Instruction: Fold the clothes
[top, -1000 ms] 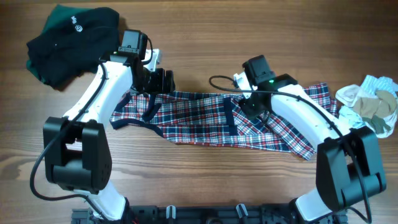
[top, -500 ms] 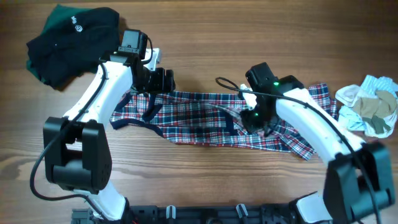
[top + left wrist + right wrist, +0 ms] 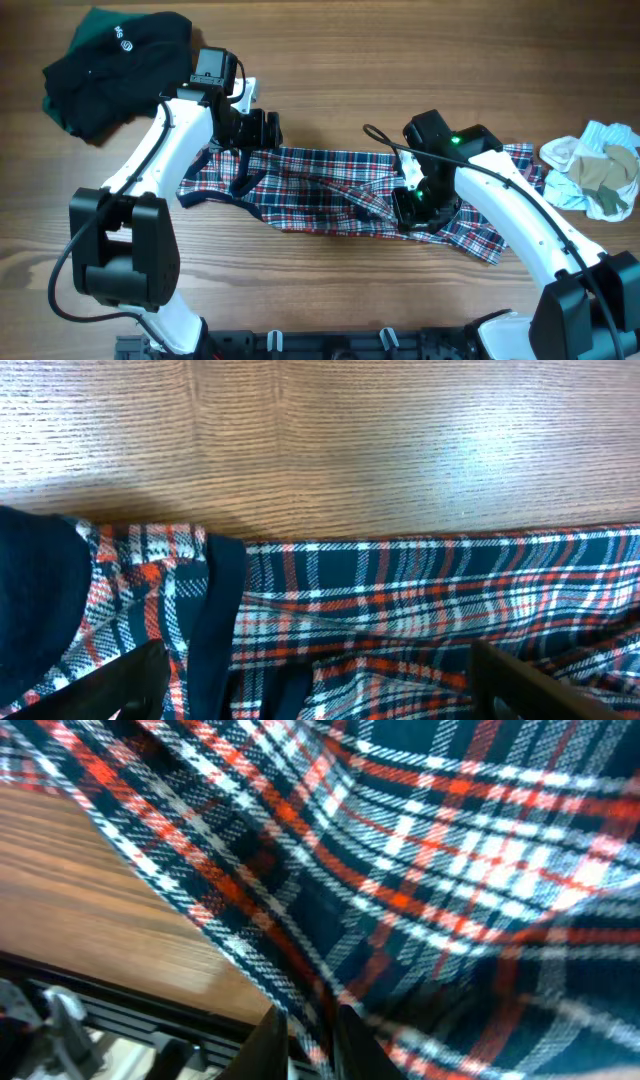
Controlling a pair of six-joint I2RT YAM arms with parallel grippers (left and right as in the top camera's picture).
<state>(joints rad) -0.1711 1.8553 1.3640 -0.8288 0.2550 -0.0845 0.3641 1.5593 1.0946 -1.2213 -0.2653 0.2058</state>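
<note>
Next, my left gripper shuts empty and strokes the loose plaid toward my base to smooth it before folding, because folds bunch up the plaid across the garment's middle.
The clothes, a red, white and navy plaid garment, lie spread in a long band across the middle of the table. My left gripper hovers open over its upper left edge. In the left wrist view the plaid and its navy trim lie between the wide-apart fingers of the left gripper. My right gripper is low over the garment's right part. In the right wrist view the narrow right gripper pinches an edge of the plaid, which drapes over most of that view.
A dark green garment lies bunched at the back left. A pile of pale clothes sits at the right edge. The table's front edge with a black rail is well in front of my right gripper.
My right gripper has moved toward the table's front with the plaid pinched in it, dragging that part of the garment along. The left arm has stayed put.
</note>
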